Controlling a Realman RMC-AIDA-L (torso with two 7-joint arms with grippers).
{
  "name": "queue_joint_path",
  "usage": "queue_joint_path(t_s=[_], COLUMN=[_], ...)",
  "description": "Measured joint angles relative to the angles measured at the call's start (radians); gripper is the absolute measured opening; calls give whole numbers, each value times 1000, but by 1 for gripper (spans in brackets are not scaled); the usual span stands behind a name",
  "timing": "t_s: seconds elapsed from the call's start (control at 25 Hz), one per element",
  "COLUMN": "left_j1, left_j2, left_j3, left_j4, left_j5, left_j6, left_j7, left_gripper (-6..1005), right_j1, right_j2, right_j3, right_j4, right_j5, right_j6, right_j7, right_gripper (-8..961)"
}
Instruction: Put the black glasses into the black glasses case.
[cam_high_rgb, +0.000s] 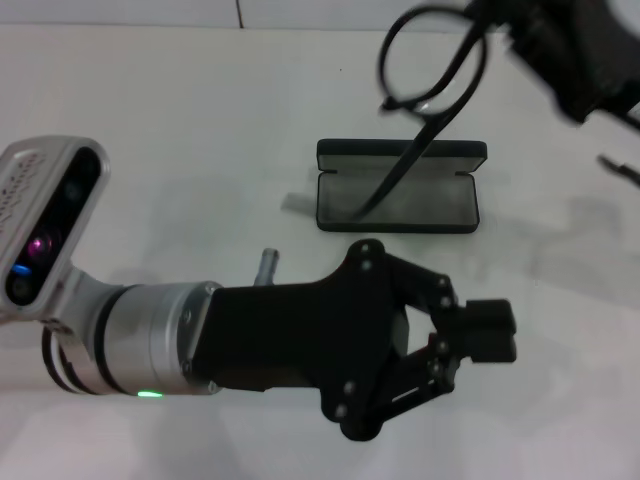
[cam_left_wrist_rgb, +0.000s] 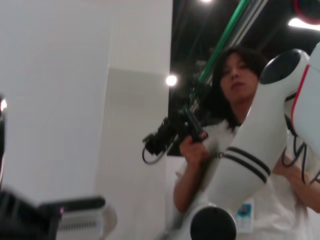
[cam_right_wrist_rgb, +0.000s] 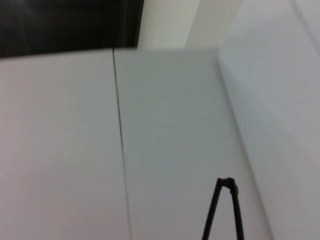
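A temple arm (cam_high_rgb: 400, 170) is sticking out from the black glasses over the narrow case, so next my left gripper folds it in against the frame (cam_high_rgb: 478, 78) before my right gripper lowers the glasses.
The black glasses (cam_high_rgb: 432, 60) hang in the air from my right gripper (cam_high_rgb: 505, 25) at the far right, which is shut on the frame's side. Their long temple arms slant down, and the tips (cam_high_rgb: 366, 210) are over the open black glasses case (cam_high_rgb: 400, 228). The case lies open at mid table and shows its grey lining, with the lid toward the far side. Part of the glasses also shows in the right wrist view (cam_right_wrist_rgb: 225, 210) against the white wall. My left gripper (cam_high_rgb: 490, 332) is in the foreground, just in front of the case, shut and empty.
A white table (cam_high_rgb: 180, 150) with a seam line (cam_high_rgb: 240, 14) at the far edge. A small grey cylinder (cam_high_rgb: 267, 268) sticks out from the far side of my left arm, as a part of it. In the left wrist view a person (cam_left_wrist_rgb: 235, 90) stands beside the robot body (cam_left_wrist_rgb: 260, 145).
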Motion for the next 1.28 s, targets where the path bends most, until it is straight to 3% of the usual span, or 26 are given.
queue_joint_path(t_s=[0.16, 0.64, 1.04, 1.28], left_j1=[11, 22, -37, -34], left_j2=[-2, -3, 7, 3], left_j3=[24, 29, 65, 60], left_j4=[-3, -47, -52, -85], left_j5=[-73, -186, -76, -109], left_j6=[-1, -7, -4, -13], left_j7=[31, 43, 35, 42], left_gripper=[99, 98, 98, 99], right_j1=[4, -5, -16, -16], right_j2=[0, 0, 0, 0], right_j3=[-70, -121, -115, -118], right_j4=[7, 11, 12, 5], right_j5=[5, 5, 68, 91], right_j6=[31, 69, 76, 56], right_j7=[-20, -27, -60, -64], right_gripper=[59, 57, 56, 54])
